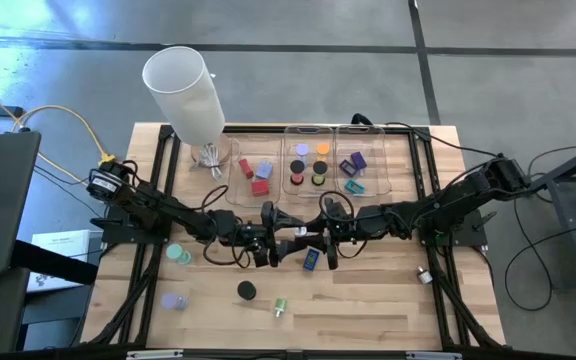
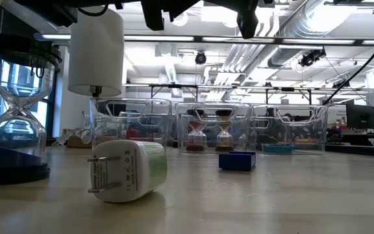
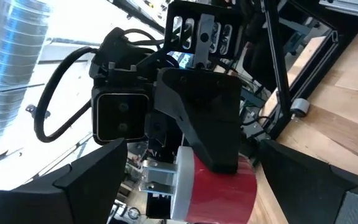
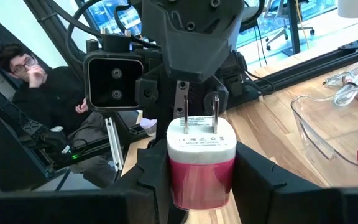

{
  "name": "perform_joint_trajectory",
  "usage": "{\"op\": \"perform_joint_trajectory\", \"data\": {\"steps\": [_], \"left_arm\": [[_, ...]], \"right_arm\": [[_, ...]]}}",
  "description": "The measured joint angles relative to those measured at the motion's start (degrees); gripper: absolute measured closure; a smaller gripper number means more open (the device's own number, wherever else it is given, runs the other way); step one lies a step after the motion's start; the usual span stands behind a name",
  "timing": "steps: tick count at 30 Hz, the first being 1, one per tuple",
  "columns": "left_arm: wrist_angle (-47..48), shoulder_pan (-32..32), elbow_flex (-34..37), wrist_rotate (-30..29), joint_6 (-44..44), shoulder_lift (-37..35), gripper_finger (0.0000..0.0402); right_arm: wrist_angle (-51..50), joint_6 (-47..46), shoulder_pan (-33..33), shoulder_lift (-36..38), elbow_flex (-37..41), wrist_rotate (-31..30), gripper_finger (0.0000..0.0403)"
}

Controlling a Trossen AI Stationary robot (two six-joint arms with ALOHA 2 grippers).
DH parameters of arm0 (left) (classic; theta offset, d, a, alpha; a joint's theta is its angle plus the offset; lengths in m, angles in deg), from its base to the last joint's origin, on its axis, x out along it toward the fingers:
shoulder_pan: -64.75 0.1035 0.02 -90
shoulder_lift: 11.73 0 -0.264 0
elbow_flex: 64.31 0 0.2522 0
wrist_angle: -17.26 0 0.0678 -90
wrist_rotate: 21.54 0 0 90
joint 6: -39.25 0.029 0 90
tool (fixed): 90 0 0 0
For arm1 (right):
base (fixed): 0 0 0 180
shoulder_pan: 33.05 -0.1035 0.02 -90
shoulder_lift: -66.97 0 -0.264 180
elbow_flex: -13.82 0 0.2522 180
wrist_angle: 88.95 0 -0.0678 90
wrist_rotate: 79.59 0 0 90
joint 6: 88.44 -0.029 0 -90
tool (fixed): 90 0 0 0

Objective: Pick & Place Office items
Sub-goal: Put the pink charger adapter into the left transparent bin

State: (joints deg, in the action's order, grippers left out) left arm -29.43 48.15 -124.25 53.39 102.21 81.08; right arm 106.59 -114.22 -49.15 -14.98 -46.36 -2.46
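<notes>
Next, I close my left gripper around the red plug (image 4: 201,182) before my right gripper opens, because the clear tray of red pieces (image 1: 255,180) lies on my left gripper's side.
Above the table's middle my two grippers meet head-on. My right gripper (image 4: 201,193) (image 1: 315,233) is shut on a red charger plug (image 4: 201,177) (image 3: 219,186) with a white pronged end. My left gripper (image 3: 197,202) (image 1: 288,237) faces it, open wide, one finger on either side of the plug; I see no touch. On the table lie a blue block (image 1: 311,258) (image 2: 237,160), a green-and-white plug (image 1: 280,307) (image 2: 125,170) on its side, a black-topped hourglass (image 1: 246,290) (image 2: 18,117), a teal cap (image 1: 178,255) and a lavender cap (image 1: 173,300). My right gripper pinches the plug's red body by its two opposite sides (image 4: 178,180) between its two fingers. The fingers come level from the table's right side. The plug is lifted clear of the table, its white end with the two prongs (image 4: 201,118) pointing up.
Three clear trays (image 1: 236,190) (image 1: 286,135) (image 1: 378,135) stand in a row at the far side, holding red, black, orange, purple and teal pieces. A big white cylinder (image 1: 183,90) stands at the far left. A person (image 4: 36,81) sits beyond the table.
</notes>
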Motion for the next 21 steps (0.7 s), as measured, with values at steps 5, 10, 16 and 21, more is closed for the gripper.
{"op": "perform_joint_trajectory", "data": {"steps": [5,10,16,21], "left_arm": [[0.00,0.37,0.00,0.02,0.00,0.00,0.0046],[0.02,0.37,0.00,0.03,-0.12,0.00,0.0070],[0.03,0.85,-0.02,0.24,-4.30,0.00,0.0124],[0.09,1.07,-0.02,0.39,-4.70,0.00,0.0145]], "right_arm": [[0.00,-0.09,-0.02,0.00,0.00,0.00,0.0286],[0.00,-0.11,0.00,0.00,0.00,0.01,0.0286],[0.06,-0.29,0.00,0.00,0.00,0.98,0.0286],[0.07,-1.42,0.00,0.00,-0.02,1.38,0.0286]]}}
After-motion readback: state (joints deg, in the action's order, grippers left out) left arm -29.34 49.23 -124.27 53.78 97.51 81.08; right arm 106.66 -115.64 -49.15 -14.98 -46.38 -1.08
